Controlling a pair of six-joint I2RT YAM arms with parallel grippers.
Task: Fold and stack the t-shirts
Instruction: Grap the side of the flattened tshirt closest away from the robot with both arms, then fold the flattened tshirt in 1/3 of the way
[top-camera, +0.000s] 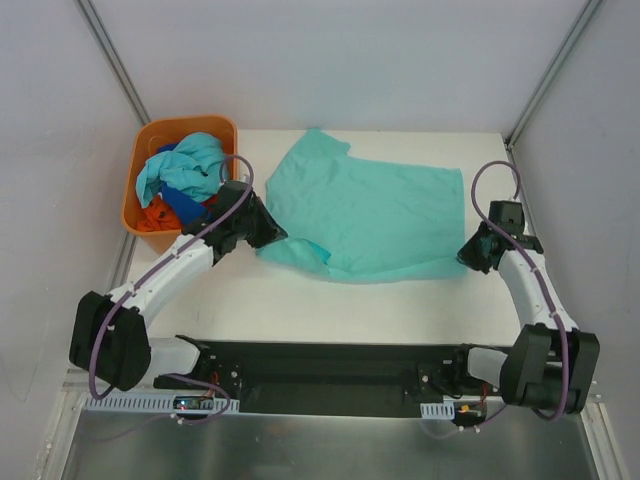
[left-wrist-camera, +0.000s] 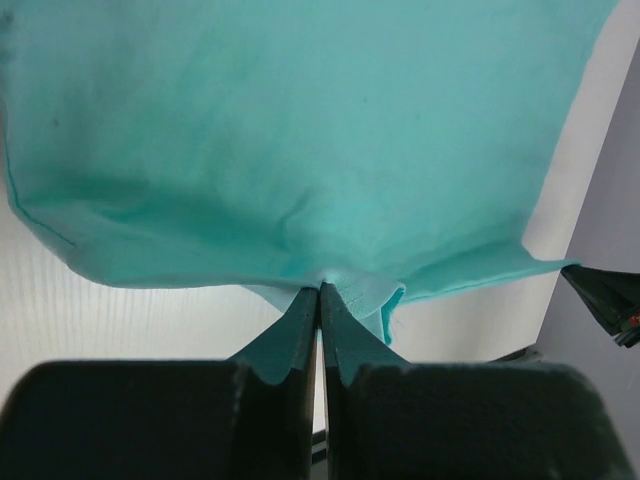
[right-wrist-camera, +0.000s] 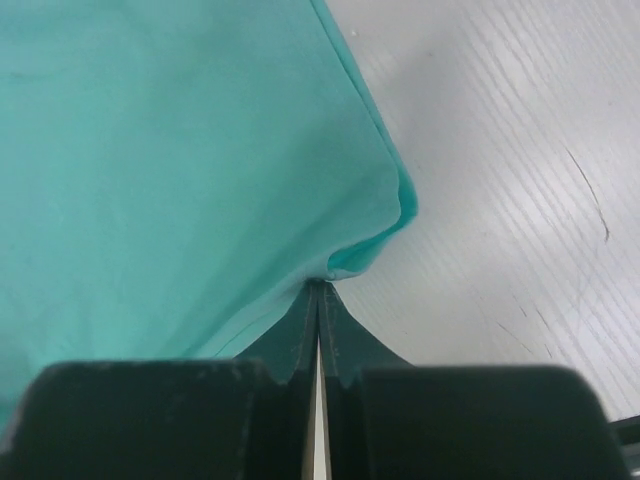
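With the t-shirt's near edge (top-camera: 395, 275) spanning both grippers and its middle lying flat, my left gripper should carry on folding the edge onto the t-shirt's middle (top-camera: 365, 208) and release there.
A teal-green t-shirt (top-camera: 365, 215) lies spread across the middle of the white table. My left gripper (top-camera: 272, 236) is shut on its near left edge, where the cloth (left-wrist-camera: 300, 150) bunches at the fingertips. My right gripper (top-camera: 470, 255) is shut on the shirt's near right corner, the fabric (right-wrist-camera: 150, 150) folding over at the pinched tip. More t-shirts (top-camera: 185, 180), light aqua, blue and orange-red, are piled in the orange basket at the far left.
The rigid orange plastic basket (top-camera: 133, 175) stands at the table's back left corner, just behind my left arm. Grey walls with metal posts close in the back and sides. Bare white table (top-camera: 300, 300) lies between the shirt and the arm bases.
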